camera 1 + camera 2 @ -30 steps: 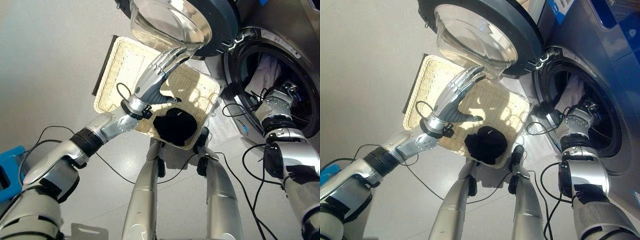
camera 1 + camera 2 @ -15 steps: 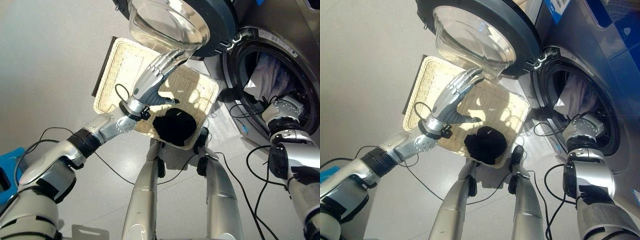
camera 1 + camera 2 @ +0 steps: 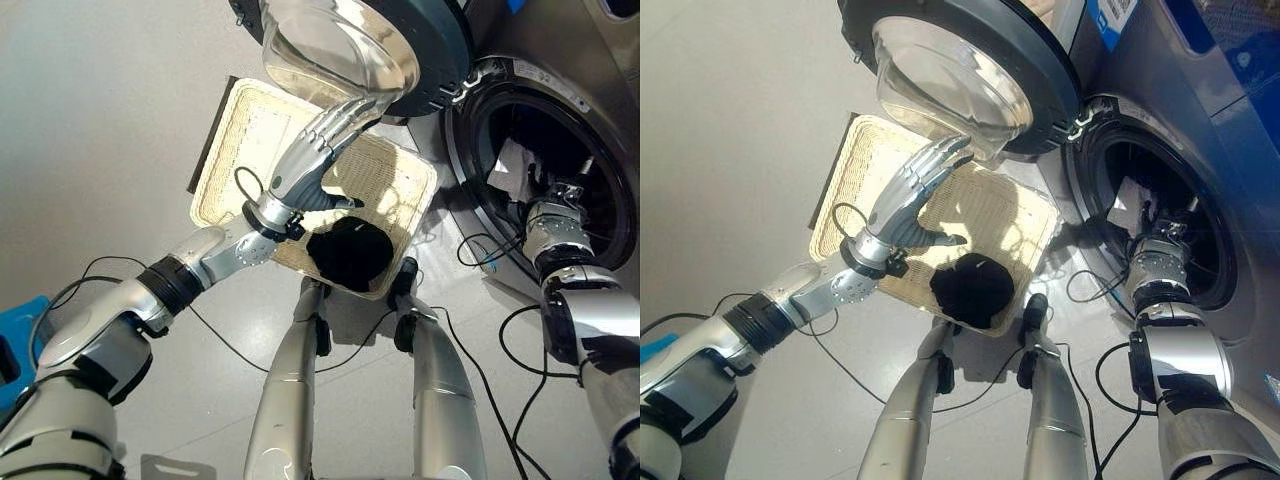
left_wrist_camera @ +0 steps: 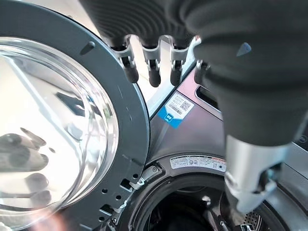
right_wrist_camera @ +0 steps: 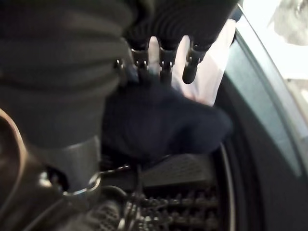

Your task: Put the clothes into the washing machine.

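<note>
My gripper will find an empty basket beneath the compact black garment (image 3: 350,254) when it lifts the garment out, because pale weave (image 3: 400,186) shows all around it.
A black garment (image 3: 350,252) lies in the near corner of a flat wicker basket (image 3: 225,150) on the floor. My left hand (image 3: 315,150) hovers open above the basket, its straight fingers reaching up to the glass of the washer's open door (image 3: 340,50). My right hand (image 3: 1160,238) is at the lower rim of the washer drum (image 3: 540,120). A white cloth (image 3: 512,170) lies inside, just beyond it. In the right wrist view the fingers (image 5: 191,67) stretch out over a dark blue cloth (image 5: 159,120), with the pale cloth (image 5: 211,72) behind.
The round door (image 3: 970,70) swings out over the far end of the basket. The washer's front panel (image 4: 192,130) rises on the right. A blue box (image 3: 15,340) sits at the left edge on the pale floor.
The white cloth, held up high in the drum mouth before, has dropped lower inside. My right wrist has shifted slightly at the drum's rim. The left arm stays as it was.
</note>
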